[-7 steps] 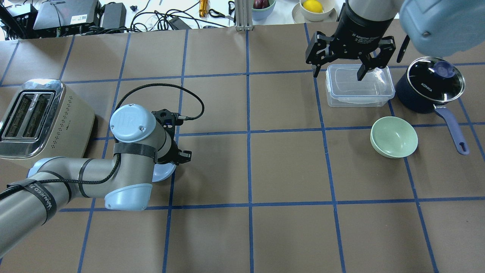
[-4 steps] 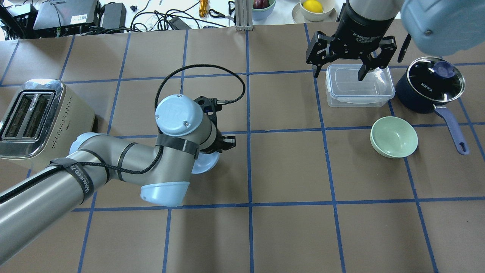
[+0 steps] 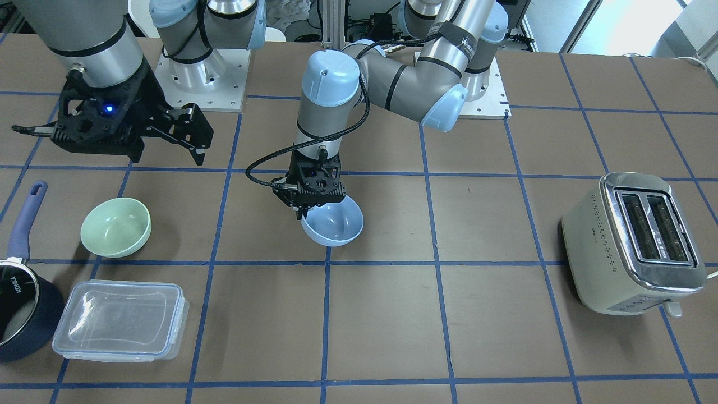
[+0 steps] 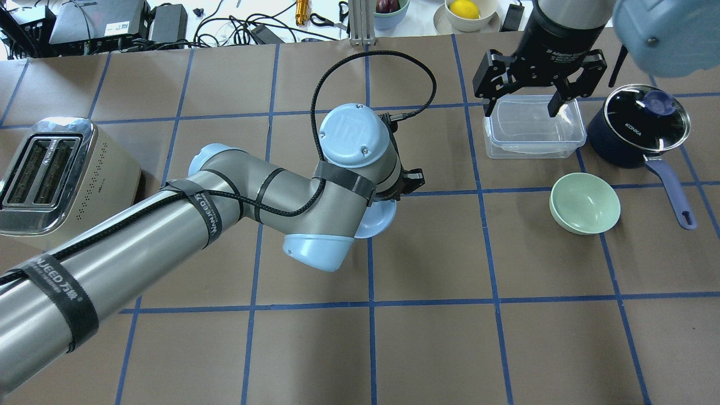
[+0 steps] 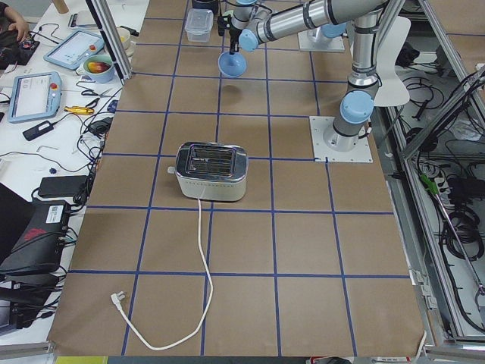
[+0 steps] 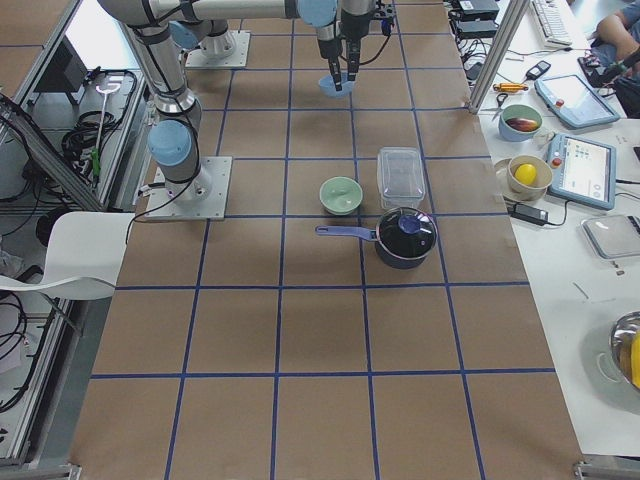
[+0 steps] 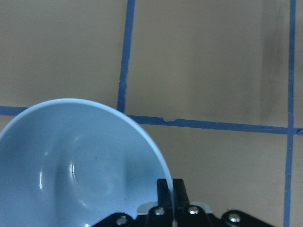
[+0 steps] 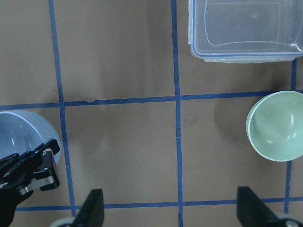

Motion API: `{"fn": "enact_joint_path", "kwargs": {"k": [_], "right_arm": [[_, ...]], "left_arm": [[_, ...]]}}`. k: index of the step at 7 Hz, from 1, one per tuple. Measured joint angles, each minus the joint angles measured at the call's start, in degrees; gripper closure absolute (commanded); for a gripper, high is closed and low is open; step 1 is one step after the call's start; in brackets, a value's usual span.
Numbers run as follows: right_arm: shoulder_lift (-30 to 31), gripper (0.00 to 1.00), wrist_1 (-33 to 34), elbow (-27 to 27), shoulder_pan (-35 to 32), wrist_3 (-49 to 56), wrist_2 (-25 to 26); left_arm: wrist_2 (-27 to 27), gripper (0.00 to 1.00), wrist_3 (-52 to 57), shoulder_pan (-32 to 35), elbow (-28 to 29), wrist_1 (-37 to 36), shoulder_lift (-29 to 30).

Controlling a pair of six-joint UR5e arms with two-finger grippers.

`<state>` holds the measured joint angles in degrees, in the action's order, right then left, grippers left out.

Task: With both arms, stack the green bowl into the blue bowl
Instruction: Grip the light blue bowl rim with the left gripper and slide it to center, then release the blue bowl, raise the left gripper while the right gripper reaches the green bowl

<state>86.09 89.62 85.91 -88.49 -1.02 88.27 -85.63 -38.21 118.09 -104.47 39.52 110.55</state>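
Observation:
The blue bowl (image 3: 336, 222) hangs slanted in my left gripper. That gripper should put it down flat and move away before my right gripper brings the green bowl (image 3: 115, 228).
The pale blue bowl (image 3: 335, 225) hangs tilted just above the table's middle. My left gripper (image 3: 304, 210) is shut on its rim. The left wrist view shows the fingers (image 7: 164, 190) pinching the rim of the blue bowl (image 7: 71, 161). In the overhead view the left arm hides most of the blue bowl (image 4: 381, 218). The mint-green bowl (image 4: 585, 202) sits upright and empty on the table at the right, also in the right wrist view (image 8: 277, 125). My right gripper (image 4: 522, 104) is open and empty, high over the table between the two bowls, apart from the green bowl.
A clear lidded plastic container (image 4: 531, 126) and a dark navy saucepan (image 4: 638, 126) with a handle stand just beyond the green bowl. A toaster (image 4: 62, 174) stands at the far left. Cables and fruit bowls lie past the table's far edge.
My left arm has carried the blue bowl to the right, from near the toaster to the table's middle. My right gripper has shifted slightly right and stays open.

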Motion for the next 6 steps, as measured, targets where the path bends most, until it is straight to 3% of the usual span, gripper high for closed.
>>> {"fn": "enact_joint_path", "kwargs": {"k": [1,3,5,6], "right_arm": [[-0.15,0.0,-0.2,0.7,3.95,4.42,-0.33],[-0.81,0.0,0.98,5.23,11.71,15.19,-0.49],[-2.19,0.0,8.35,14.41,20.9,27.73,-0.34],[-2.88,0.0,15.63,20.0,24.37,31.18,-0.26]], "left_arm": [[-0.09,0.18,-1.58,0.76,0.42,-0.29,0.9],[-0.63,0.03,-1.76,-0.02,1.3,-0.22,-0.55],[-0.82,0.0,6.88,-5.66,1.55,5.92,-5.39],[-0.75,0.0,12.98,-9.51,1.68,11.6,-9.01]]}}
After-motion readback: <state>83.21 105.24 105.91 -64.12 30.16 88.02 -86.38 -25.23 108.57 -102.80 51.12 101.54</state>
